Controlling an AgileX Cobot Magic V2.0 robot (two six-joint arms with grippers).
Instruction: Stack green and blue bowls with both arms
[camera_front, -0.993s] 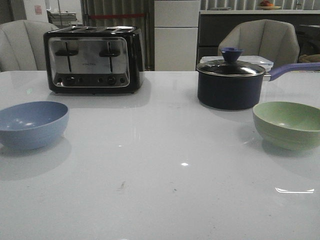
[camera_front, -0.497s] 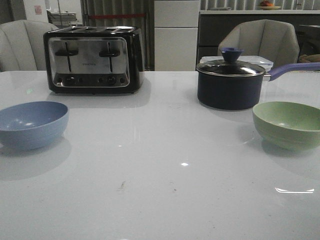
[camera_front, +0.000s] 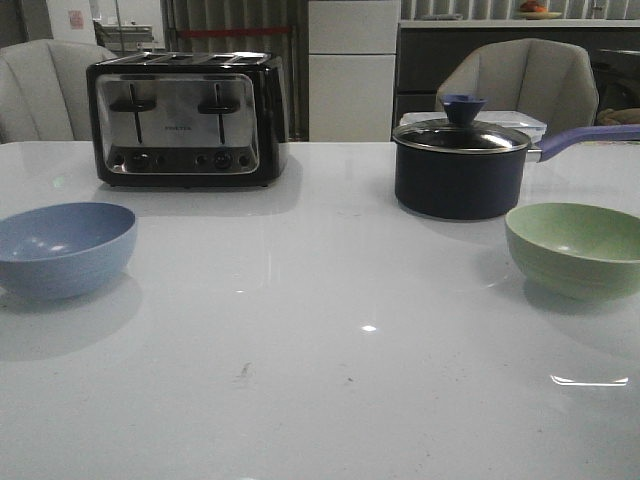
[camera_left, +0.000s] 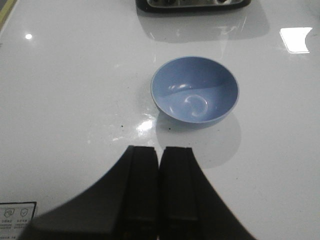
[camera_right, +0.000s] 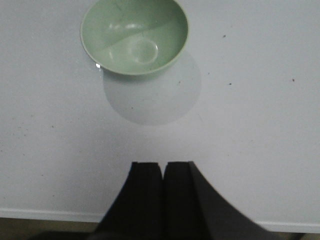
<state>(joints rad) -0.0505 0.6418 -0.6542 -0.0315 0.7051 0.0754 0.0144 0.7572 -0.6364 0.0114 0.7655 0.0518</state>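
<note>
The green bowl (camera_front: 578, 252) is a long way across from the blue bowl, so my left gripper should wait while my right gripper brings the green bowl to the middle (camera_front: 335, 350).
The dusty blue bowl (camera_front: 62, 247) sits upright and empty at the table's left side; it also shows in the left wrist view (camera_left: 195, 89). The pale green bowl (camera_front: 577, 248) sits upright and empty at the right side; it also shows in the right wrist view (camera_right: 135, 35). My left gripper (camera_left: 160, 149) is shut and empty, held back from the blue bowl. My right gripper (camera_right: 163, 164) is shut and empty, held back from the green bowl near the table's front edge. Neither gripper shows in the front view.
A black and silver toaster (camera_front: 185, 118) stands at the back left. A dark navy lidded saucepan (camera_front: 460, 165) with a purple handle stands at the back right, just behind the green bowl. Chairs stand beyond the white table (camera_front: 330, 340).
</note>
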